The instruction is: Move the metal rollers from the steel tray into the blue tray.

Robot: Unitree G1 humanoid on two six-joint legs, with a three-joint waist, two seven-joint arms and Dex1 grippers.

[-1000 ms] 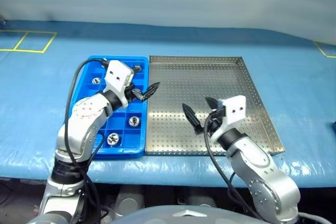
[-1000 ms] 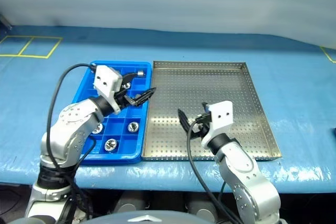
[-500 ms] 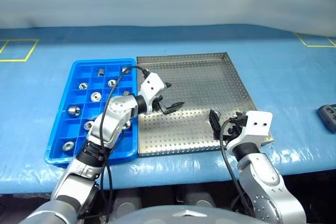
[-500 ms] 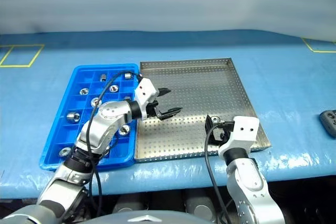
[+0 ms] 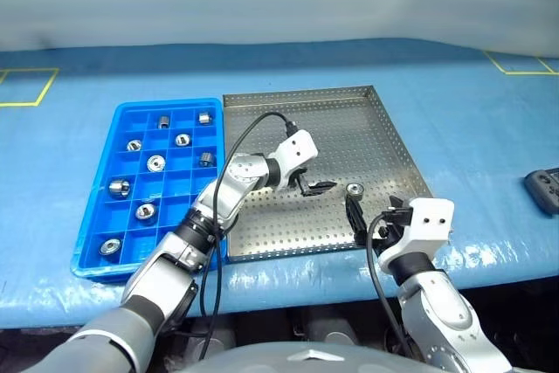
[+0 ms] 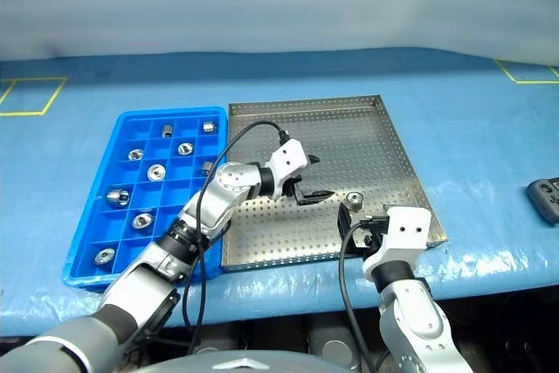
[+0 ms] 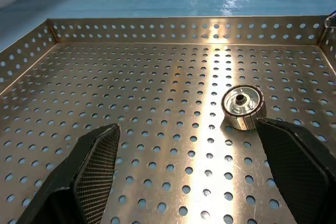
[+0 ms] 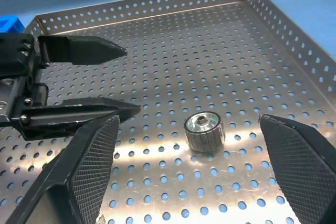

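I should carry on moving toward the roller (image 6: 354,201) until both fingers of my left gripper are on either side of it, because the metal roller (image 5: 355,190) stands upright and free in front of those open fingers.
A single shiny metal roller (image 5: 355,189) lies near the front right of the steel tray (image 5: 306,120). My left gripper (image 5: 319,183) hangs low over that tray, open and empty. It points at the roller (image 7: 242,107), which sits just ahead of it, close to one finger (image 7: 296,161). My right gripper (image 5: 371,213) is at the tray's front edge, open and empty, with the roller (image 8: 203,129) ahead between its fingers and untouched. The blue tray (image 5: 188,207) lies to the left of the steel tray. Several rollers (image 5: 155,162) sit in its compartments.
A dark device (image 5: 543,188) lies on the pale blue table cover at the far right. Yellow tape lines (image 5: 26,85) mark the cover at the back left. The table's front edge runs just below both trays.
My left gripper swung from over the blue tray rightward and down into the steel tray, close to the roller. My right gripper drew back to the tray's front edge. The camera view shifted.
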